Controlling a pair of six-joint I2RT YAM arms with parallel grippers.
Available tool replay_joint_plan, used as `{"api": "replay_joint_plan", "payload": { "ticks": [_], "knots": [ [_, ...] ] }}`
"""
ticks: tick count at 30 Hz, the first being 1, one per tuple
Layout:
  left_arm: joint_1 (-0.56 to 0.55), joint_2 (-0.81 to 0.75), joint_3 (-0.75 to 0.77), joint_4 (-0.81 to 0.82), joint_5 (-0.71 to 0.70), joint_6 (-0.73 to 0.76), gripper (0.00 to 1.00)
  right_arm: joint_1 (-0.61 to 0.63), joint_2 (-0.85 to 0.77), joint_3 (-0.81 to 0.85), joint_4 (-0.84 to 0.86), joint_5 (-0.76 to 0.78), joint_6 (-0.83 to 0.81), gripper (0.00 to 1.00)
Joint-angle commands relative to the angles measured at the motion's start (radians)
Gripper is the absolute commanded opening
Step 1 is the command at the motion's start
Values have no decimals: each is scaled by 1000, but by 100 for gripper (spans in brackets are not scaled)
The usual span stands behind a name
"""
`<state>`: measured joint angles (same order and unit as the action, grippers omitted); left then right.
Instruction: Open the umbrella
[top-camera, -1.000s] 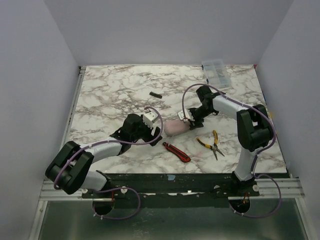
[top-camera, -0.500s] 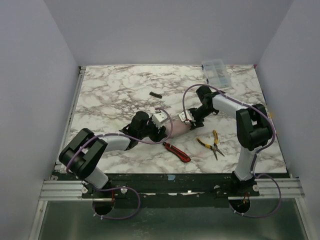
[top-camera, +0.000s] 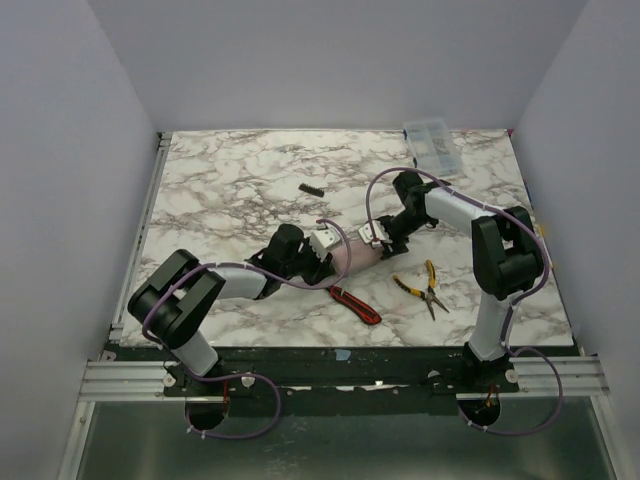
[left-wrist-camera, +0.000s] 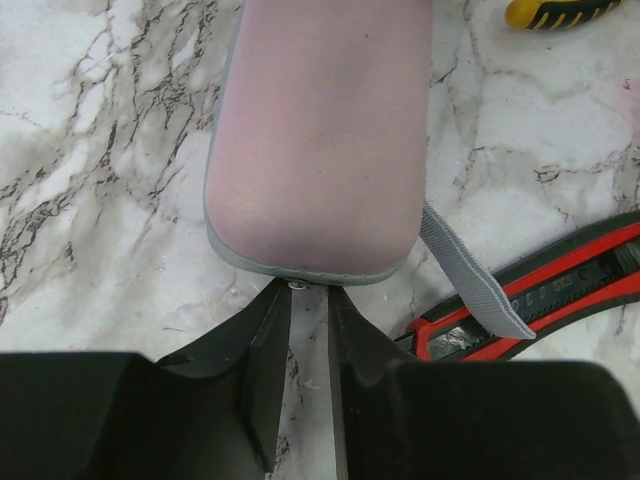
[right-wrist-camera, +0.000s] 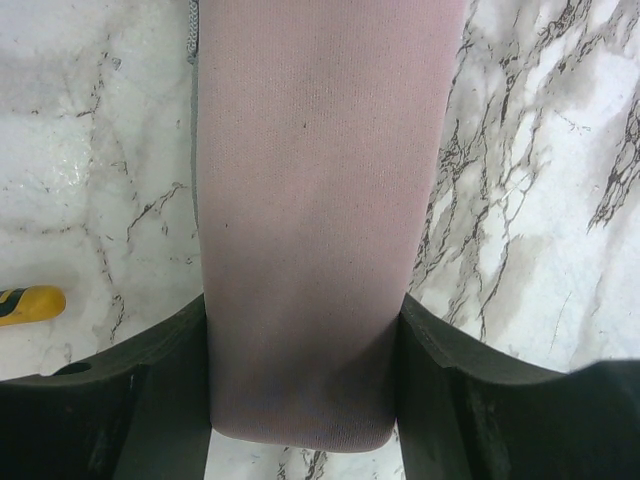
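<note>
My left gripper should open, center on the metal piece and pinch it before it pulls along the grey edge, because the metal piece sits against the end of one finger.
The soft zip case lies on the marble table, covered in pale pinkish fabric with a grey edge. My right gripper is shut on its far end, and in the right wrist view both fingers press the sides of the case. My left gripper is at the near end. In the left wrist view its tips stand a narrow gap apart, touching the rounded end of the case at a small metal piece. A grey strap trails from that end.
A red and black box cutter lies just right of the left gripper, under the strap. Yellow-handled pliers lie near the right arm. A clear plastic box stands at the back right, and a small black piece lies mid-table.
My left arm has reached right to the case's near end, and its jaws have narrowed from wide to a slim gap. The right gripper and the case have stayed put.
</note>
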<state>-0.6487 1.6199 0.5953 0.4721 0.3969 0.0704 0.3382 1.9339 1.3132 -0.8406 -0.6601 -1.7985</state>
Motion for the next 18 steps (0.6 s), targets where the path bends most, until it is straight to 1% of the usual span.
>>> {"api": "replay_joint_plan", "payload": {
  "ticks": [1,2,5,8,12,15,17,18],
  "knots": [
    [-6,18,16,51,-23,16,18,-5,67,-29,-78,40,-60,25],
    [-7,20,20,51,-31,12,14,-5,68,-29,-83,40,-69,25],
    [-4,26,38,33,-64,-17,0,-5,66,-41,-99,45,-102,25],
    [6,20,46,20,-85,-36,0,-5,59,-60,-99,50,-132,24],
    [12,5,46,15,-98,-13,0,-5,60,-63,-105,50,-158,24],
    [17,-5,50,4,-82,10,0,-5,74,-44,-106,42,-145,24],
    [17,-22,39,-8,-47,26,0,-5,88,-20,-119,40,-132,24],
    [18,-35,26,-7,-39,33,7,-5,93,-13,-122,41,-124,24]
  ]
}}
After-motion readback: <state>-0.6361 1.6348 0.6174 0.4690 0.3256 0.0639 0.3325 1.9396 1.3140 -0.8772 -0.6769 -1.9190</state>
